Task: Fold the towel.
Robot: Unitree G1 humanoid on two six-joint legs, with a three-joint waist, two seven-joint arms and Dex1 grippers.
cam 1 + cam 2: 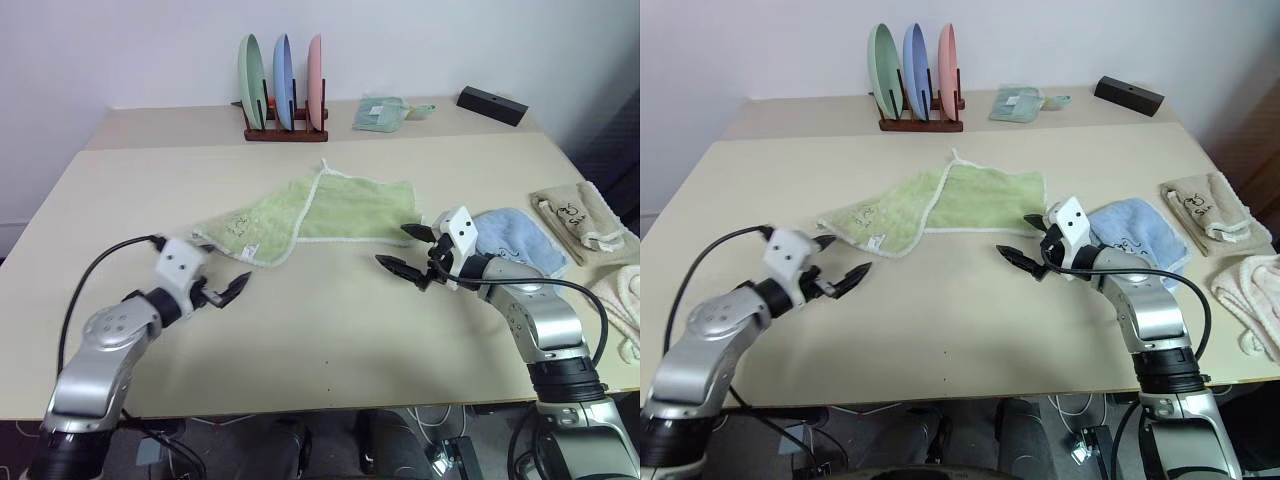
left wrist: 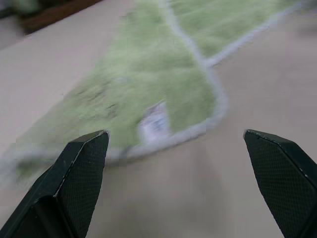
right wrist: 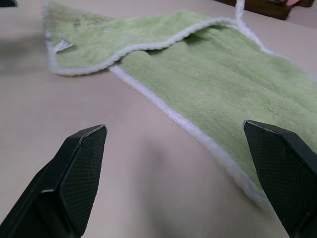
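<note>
White edging [image 1: 305,211] runs slantwise over the light green towel, so its flap [image 1: 250,228] will swing open and the towel's near edge straighten as I tug the flap's corner to the left.
The light green towel [image 1: 310,215] lies on the table, partly doubled over, its left flap overlapping the right part. White edging runs round it, and a small white label [image 2: 154,123] and a dark mark sit near its left corner. My left gripper [image 1: 218,288] hovers open just in front of that left corner, nothing between its fingers [image 2: 81,168]. My right gripper [image 1: 410,250] stands open by the towel's near right corner [image 3: 237,168], pointing left toward it, its fingers [image 3: 74,173] empty.
A light blue folded towel [image 1: 520,238] lies right behind my right gripper. Beige towels [image 1: 583,215] sit at the table's right edge. At the back stand a plate rack [image 1: 283,85] with three plates, a small green cloth [image 1: 380,113] and a black box [image 1: 492,104].
</note>
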